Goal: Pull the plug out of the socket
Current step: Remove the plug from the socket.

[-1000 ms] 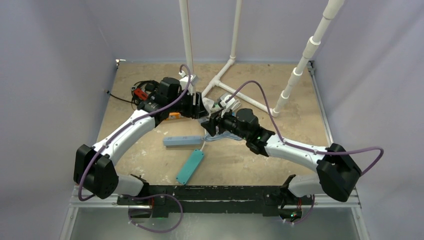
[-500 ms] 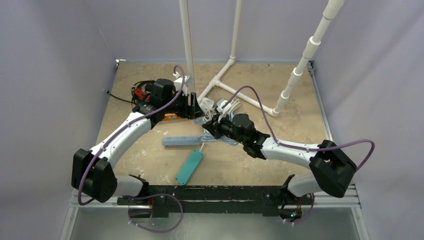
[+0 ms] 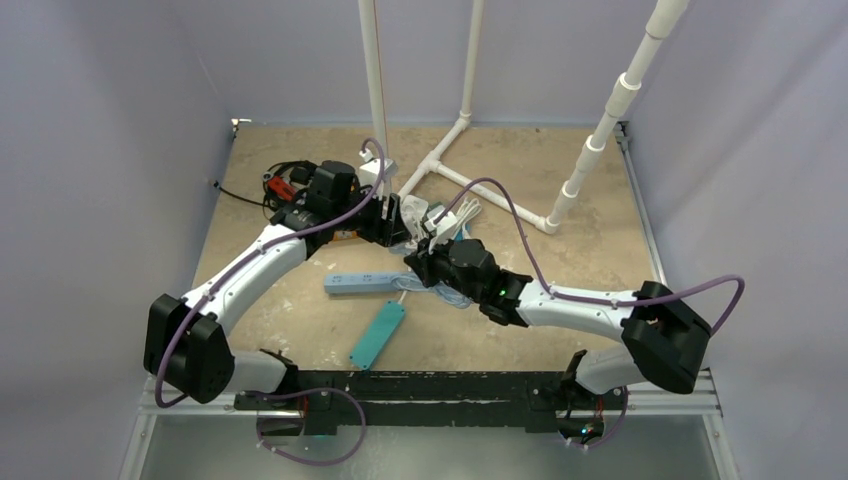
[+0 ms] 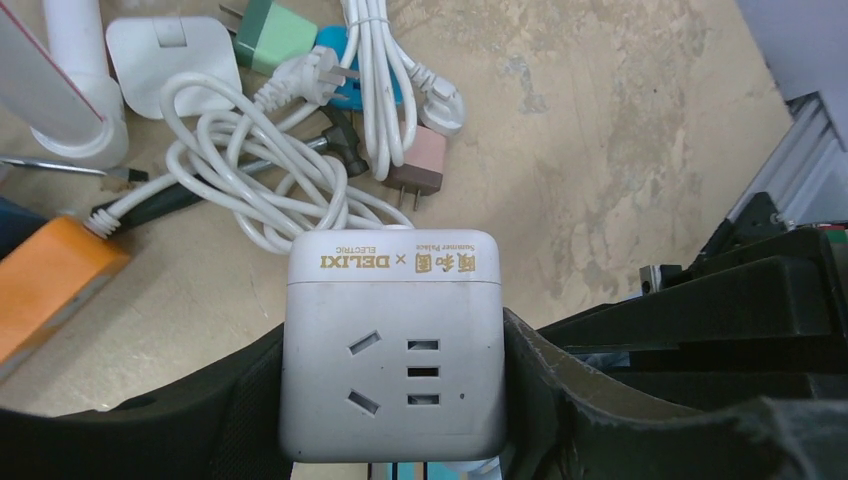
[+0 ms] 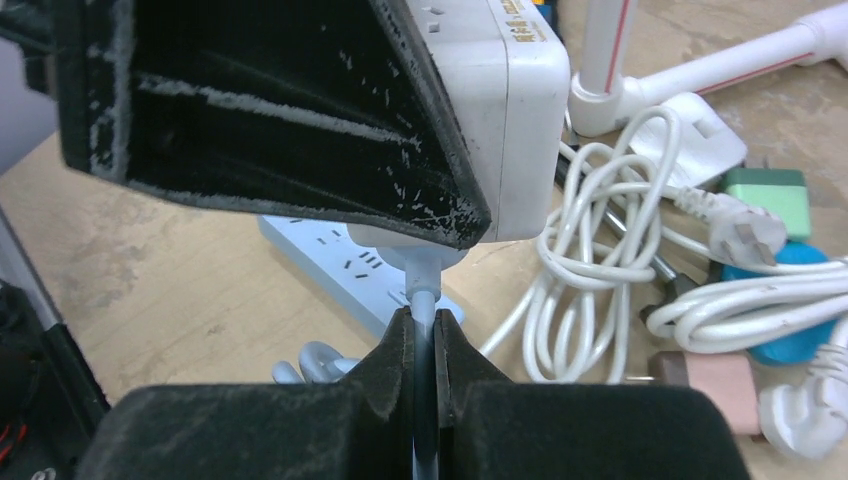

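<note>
I should rock the white socket (image 5: 530,130) back and forth with my left gripper while my right gripper holds, because the plug sits tight in the socket's bottom side (image 5: 424,260) and its cable is taut.
A white cube socket (image 4: 393,340) with gold lettering sits squarely between the black fingers (image 4: 230,400) of my left gripper (image 4: 393,400), which is shut on its sides and holds it above the table. A pale plug (image 5: 420,262) is seated in the socket's (image 5: 510,120) underside. My right gripper (image 5: 424,340) is shut on the plug's grey cable (image 5: 424,312) just under the plug. In the top view both grippers meet at mid-table: left gripper (image 3: 392,222), right gripper (image 3: 420,262).
A light blue power strip (image 3: 362,283) and a teal strip (image 3: 379,335) lie near the arms. Loose white cords (image 4: 300,170), a pink adapter (image 4: 420,170) and a green one (image 4: 275,30) lie beyond the socket. White pipe frames (image 3: 470,180) stand behind.
My right gripper moved left, in under the socket, and closed on the plug's cable. The left arm shifted slightly, still holding the socket.
</note>
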You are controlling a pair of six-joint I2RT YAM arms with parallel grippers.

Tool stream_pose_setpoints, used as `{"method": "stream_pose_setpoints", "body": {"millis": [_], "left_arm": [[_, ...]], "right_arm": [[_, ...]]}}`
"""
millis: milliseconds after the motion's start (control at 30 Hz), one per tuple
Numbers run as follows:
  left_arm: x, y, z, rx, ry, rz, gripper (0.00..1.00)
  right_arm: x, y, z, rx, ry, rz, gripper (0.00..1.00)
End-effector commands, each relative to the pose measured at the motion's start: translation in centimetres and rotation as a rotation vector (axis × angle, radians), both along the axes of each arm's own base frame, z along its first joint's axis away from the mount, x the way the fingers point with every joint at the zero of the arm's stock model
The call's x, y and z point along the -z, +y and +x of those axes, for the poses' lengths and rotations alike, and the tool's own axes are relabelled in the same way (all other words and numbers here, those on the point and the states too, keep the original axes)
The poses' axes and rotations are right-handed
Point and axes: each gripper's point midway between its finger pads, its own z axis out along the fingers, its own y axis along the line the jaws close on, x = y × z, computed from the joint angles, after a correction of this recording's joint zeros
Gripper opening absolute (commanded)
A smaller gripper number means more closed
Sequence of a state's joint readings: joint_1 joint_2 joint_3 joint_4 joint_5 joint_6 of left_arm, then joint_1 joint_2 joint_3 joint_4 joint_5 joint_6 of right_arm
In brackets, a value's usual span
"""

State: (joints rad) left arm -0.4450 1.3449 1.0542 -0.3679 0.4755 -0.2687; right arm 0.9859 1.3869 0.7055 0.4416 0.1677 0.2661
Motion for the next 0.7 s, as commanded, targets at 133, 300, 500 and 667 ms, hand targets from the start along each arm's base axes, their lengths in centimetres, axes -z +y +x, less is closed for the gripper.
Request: {"method": "stream_pose_setpoints", "body": {"millis": [133,300,500,667], "left_arm": [[-1.3,-0.8,0.4,0.042,-0.118,0.097,0.00],[-1.9,0.2,1.5,-0.038,-0.162,0.125,0.00],[-1.1,0.4,1.4,-0.040,-0.180,0.181,0.00],[-1.7,-0.1,1.1,-0.029,-0.179,0.156,0.00]], "right_arm": [[-7.9,-1.1,2.6,0.140,-0.126,0.125,0.00],[-7.7,0.2,-0.1,0.062,-0.089,0.187,0.00],[-11.3,0.5,-3.5,0.036,-0.090,0.306,0.00],[-11.2,0.5,-3.5,0.049,-0.098,0.308,0.00]]}}
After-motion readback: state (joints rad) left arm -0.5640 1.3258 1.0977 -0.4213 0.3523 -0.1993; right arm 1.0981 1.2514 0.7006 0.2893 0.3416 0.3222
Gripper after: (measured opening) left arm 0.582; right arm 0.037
